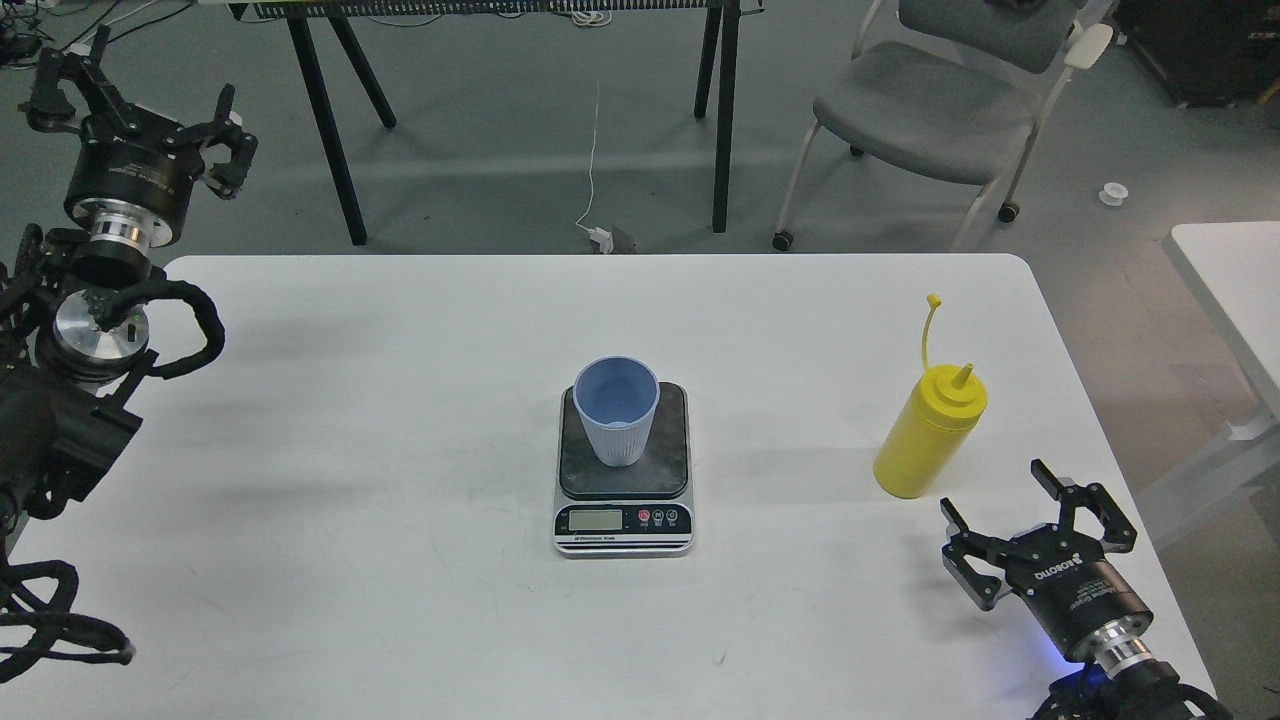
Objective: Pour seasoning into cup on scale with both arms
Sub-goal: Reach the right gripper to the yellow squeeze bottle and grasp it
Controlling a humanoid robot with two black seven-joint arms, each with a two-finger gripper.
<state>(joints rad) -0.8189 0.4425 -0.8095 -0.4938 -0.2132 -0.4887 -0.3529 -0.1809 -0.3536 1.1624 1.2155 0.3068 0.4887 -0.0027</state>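
I expect the cap strap to stay on and hang next to the nozzle when I tip the yellow seasoning bottle, because the strap comes up from the bottle's neck.
The pale blue ribbed cup stands upright on the dark top plate of the scale in the middle of the white table. The yellow seasoning bottle stands upright at the right, its cap strap sticking up. My right gripper is open and empty just below and right of the bottle, not touching it. My left gripper is open and empty, raised beyond the table's far left corner, far from the cup.
The white table has its rounded right edge close to the bottle. A grey chair and black table legs stand behind the table. A second white table is at the right.
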